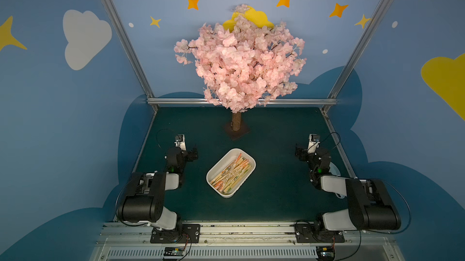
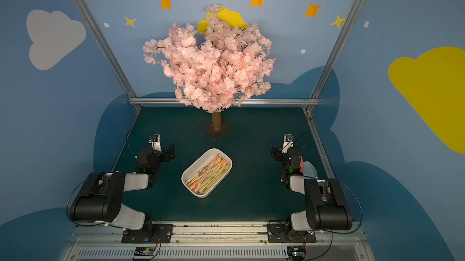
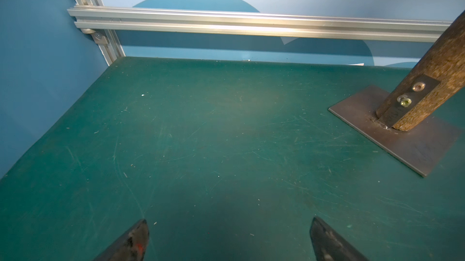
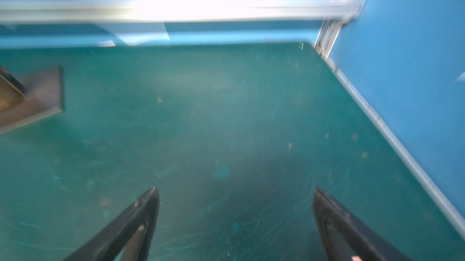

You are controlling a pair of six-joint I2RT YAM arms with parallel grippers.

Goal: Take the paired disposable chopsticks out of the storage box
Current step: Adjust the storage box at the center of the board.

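Note:
The robot's left gripper should straighten the storage box (image 1: 231, 173), which lies slanted on the mat, by its long rim (image 1: 217, 164) before the right gripper takes the chopsticks.
The storage box (image 1: 221, 164) (image 2: 197, 163), a shallow white tray, lies at an angle in the middle of the green table in both top views. Many paired disposable chopsticks (image 1: 232, 174) (image 2: 208, 174) in clear sleeves with orange and green marks fill it. My left gripper (image 1: 193, 154) (image 2: 171, 152) (image 3: 229, 219) hovers left of the box, apart from it, open and empty. To the right of the box my right gripper (image 1: 299, 155) (image 2: 275, 152) (image 4: 237, 189) is open too, nothing between its fingers. Neither wrist view shows the box; both look at bare mat.
A pink blossom tree with a brown trunk (image 1: 236, 121) (image 3: 427, 76) on a metal base plate (image 3: 415, 146) (image 4: 37, 101) stands behind the box. A light-blue item (image 2: 308, 168) lies partly hidden behind the right arm. Aluminium rails (image 1: 241, 101) and blue walls bound the table.

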